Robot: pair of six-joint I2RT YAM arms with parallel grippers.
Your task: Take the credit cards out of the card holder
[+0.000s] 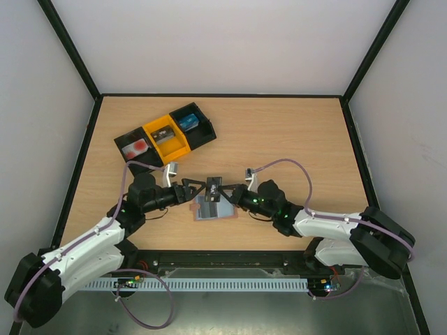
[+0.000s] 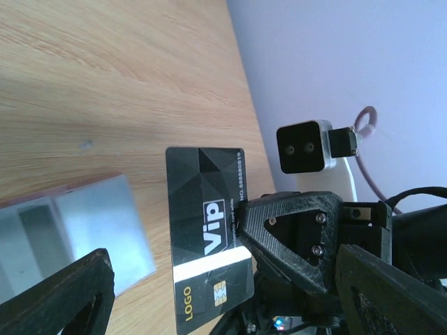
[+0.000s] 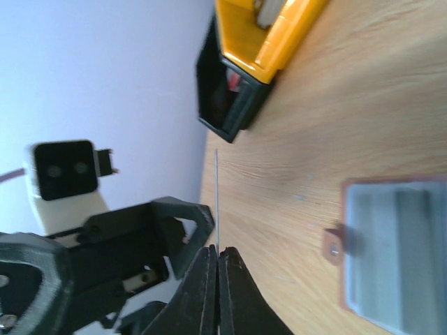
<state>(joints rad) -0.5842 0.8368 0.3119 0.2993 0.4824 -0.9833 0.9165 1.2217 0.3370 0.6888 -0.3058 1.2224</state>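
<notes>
The card is held by its long edge (image 2: 244, 185) in my right gripper, so my left gripper should first take the card and turn it. My right gripper should then take a short end (image 2: 205, 150).
A dark credit card (image 1: 214, 185) with "ViP" and "LOGO" print hangs just above the card holder (image 1: 213, 209), a light blue-grey wallet lying open on the table. My right gripper (image 1: 225, 193) is shut on the card's edge. In the right wrist view the card (image 3: 216, 188) shows edge-on, pinched between the closed fingers (image 3: 209, 279). My left gripper (image 1: 198, 189) is open, its fingers standing wide on either side of the card (image 2: 206, 230) without touching it. The holder (image 2: 84, 223) lies below and to the left in that view.
A black-and-yellow three-section tray (image 1: 166, 132) with small items sits at the back left. The table's side walls and black frame edges surround the wooden surface. Both arms meet over the middle of the table near its front edge.
</notes>
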